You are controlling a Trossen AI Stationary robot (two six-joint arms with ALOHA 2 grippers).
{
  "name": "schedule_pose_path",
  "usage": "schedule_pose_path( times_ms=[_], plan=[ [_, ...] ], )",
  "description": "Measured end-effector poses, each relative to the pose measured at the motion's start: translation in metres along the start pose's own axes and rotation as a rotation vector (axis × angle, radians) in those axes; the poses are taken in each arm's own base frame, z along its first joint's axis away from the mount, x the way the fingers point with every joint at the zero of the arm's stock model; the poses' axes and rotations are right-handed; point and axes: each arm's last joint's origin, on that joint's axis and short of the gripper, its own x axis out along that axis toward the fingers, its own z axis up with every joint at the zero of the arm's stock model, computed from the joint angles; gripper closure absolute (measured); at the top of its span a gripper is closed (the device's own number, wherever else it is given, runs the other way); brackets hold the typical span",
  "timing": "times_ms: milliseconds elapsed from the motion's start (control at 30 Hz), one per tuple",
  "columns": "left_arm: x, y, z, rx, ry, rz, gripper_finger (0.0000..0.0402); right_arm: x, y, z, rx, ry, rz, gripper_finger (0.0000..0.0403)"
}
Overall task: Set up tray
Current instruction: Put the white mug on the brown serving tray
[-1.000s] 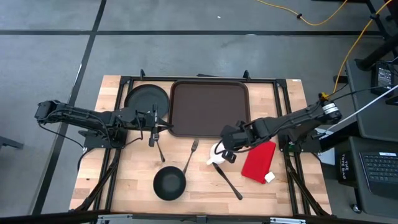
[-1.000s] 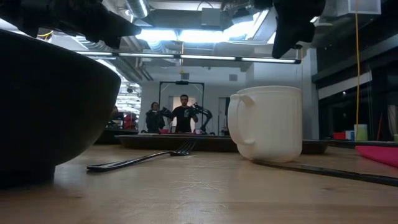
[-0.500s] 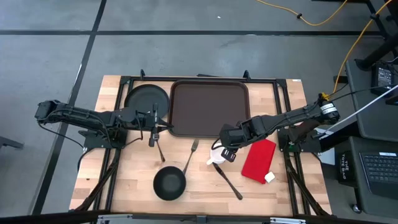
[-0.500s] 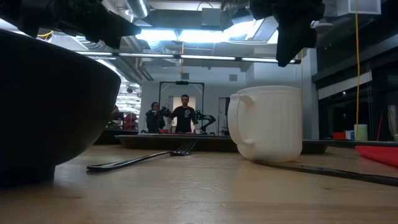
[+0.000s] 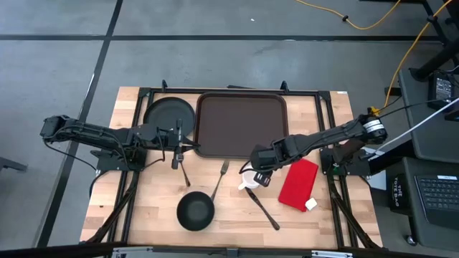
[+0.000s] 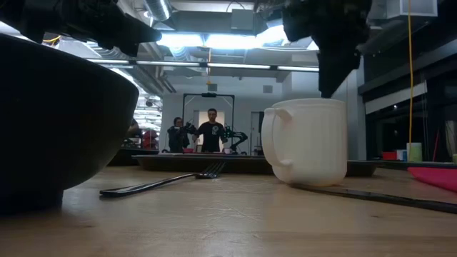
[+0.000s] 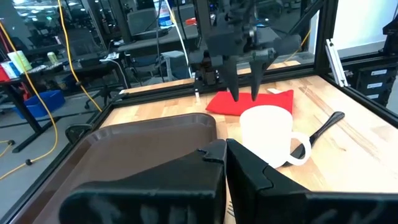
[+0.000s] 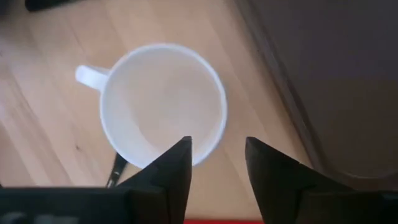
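The white mug's rim (image 8: 222, 118) sits between my right gripper's open fingers, away from the mug's handle, so I'll keep lowering until they straddle the mug's side (image 8: 209, 144), then close.
The dark brown tray (image 5: 240, 123) lies at the table's far middle, with nothing on it. A white mug (image 5: 250, 180) stands upright on the wood by the tray's near right corner. My right gripper (image 8: 216, 162) hovers open just above the mug (image 8: 163, 102), pointing down. One of its fingers stands over the mug's inside and the other outside its rim, and neither touches it. My left gripper (image 7: 225, 158) waits shut by the tray's near left corner (image 5: 188, 147) and holds nothing.
A round black plate (image 5: 169, 115) lies left of the tray. A black bowl (image 5: 195, 213) stands near the front edge. A fork (image 5: 221, 179), two dark utensils (image 5: 263, 208) (image 5: 184, 172) and a red napkin (image 5: 297, 185) lie on the wood. People stand in the room behind (image 6: 211, 132).
My right gripper has come down toward the mug and shifted a little toward the table's left edge. Its fingers stand wider apart than before. The mug has stayed where it was.
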Motion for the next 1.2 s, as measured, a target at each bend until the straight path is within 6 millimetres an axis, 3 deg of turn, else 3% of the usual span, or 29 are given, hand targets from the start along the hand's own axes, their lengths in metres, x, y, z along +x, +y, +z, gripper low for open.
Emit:
schedule_pose_path(
  times_ms=[567,867,1200],
  plan=[
    [0.000,0.000,-0.001,-0.001,0.007,-0.003,0.0398,0.010,-0.002,-0.003,0.009,-0.014,0.008,0.0249],
    [0.000,0.000,-0.001,-0.001,0.007,-0.004,0.0398,0.027,0.001,-0.001,0.003,0.015,-0.017,0.0249],
    [0.000,0.000,-0.001,-0.002,0.008,-0.004,0.0398,0.034,0.004,0.001,0.006,0.004,-0.009,0.0249]
  ],
)
